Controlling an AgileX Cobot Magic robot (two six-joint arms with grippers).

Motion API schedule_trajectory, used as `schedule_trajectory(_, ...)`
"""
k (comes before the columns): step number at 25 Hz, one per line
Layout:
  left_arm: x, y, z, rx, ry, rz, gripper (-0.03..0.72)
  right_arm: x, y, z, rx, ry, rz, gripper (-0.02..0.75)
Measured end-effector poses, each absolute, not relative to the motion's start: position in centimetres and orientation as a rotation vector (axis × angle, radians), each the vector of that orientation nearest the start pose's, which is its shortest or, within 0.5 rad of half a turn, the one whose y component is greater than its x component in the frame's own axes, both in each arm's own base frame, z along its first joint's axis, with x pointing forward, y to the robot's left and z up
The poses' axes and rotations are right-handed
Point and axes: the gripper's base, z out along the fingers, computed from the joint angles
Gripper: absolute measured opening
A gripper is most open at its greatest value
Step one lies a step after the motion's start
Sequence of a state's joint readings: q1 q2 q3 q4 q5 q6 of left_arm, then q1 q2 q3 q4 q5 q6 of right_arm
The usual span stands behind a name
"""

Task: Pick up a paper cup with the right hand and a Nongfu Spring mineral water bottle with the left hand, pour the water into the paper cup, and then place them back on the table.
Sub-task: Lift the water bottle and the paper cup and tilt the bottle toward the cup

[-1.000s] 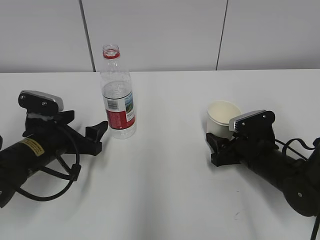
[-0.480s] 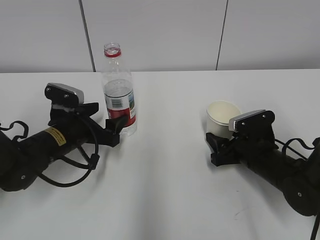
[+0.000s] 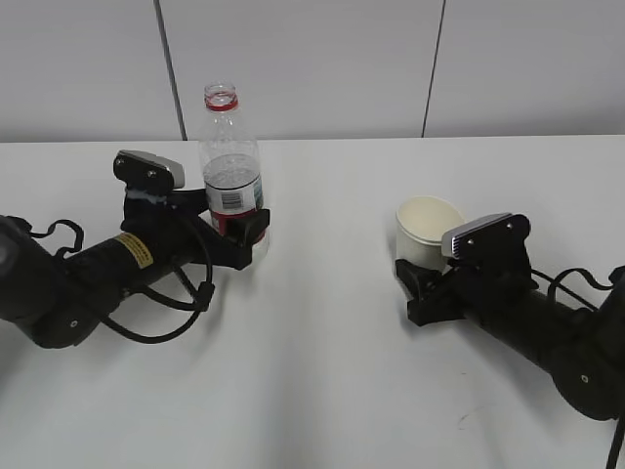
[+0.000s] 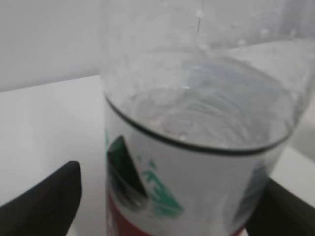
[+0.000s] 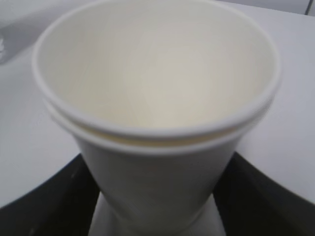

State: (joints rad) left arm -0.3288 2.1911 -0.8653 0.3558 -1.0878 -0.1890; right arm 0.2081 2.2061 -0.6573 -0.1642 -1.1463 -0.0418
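Note:
I see the waterline (image 3: 230, 156) well below the bottle's neck, so I expect the water to run out when I tip the bottle past level with its opening downward.
The Nongfu Spring bottle (image 3: 232, 176) stands upright and uncapped on the white table (image 3: 322, 371), back left. My left gripper (image 3: 239, 227), on the yellow-stickered arm, is open with the bottle's label between its fingers. In the left wrist view the bottle (image 4: 197, 162) fills the frame, and a gap shows beside the left finger of that gripper (image 4: 167, 206). Water reaches just above the label. The paper cup (image 3: 430, 223) is upright at the right. My right gripper (image 3: 415, 274) is shut on its lower wall. In the right wrist view the cup (image 5: 157, 88) is empty, with a double rim, and sits between the fingers of the gripper (image 5: 157, 196).
A grey panelled wall runs behind the table's far edge. A tiny dark scuff (image 3: 462, 418) marks the table at the front right. Black cables loop beside both arms. Bare tabletop lies between the two arms.
My left gripper moved right and forward until its fingers came round the bottle's label. My right gripper and the cup shifted slightly left together.

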Motion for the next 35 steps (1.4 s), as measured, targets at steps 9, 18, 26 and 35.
schedule_trajectory(9,35.7,-15.2,7.8,0.51,1.722,-0.521,0.555,32.3,8.8,5.7,-0.471,1.82,0.249,0.51)
schedule_trajectory(18,35.7,-15.2,7.7,0.514,1.718,-0.522,0.419,32.1,9.8,7.5,-0.601,1.736,0.313,0.51)
schedule_trajectory(26,35.8,-15.1,8.8,0.605,1.74,-0.431,0.418,31.6,10.6,8.1,-0.726,1.708,0.355,0.509)
schedule_trajectory(35,35.8,-14.8,12.3,0.73,1.698,-0.284,0.417,31.5,10.6,8.1,-0.734,1.734,0.372,0.509)
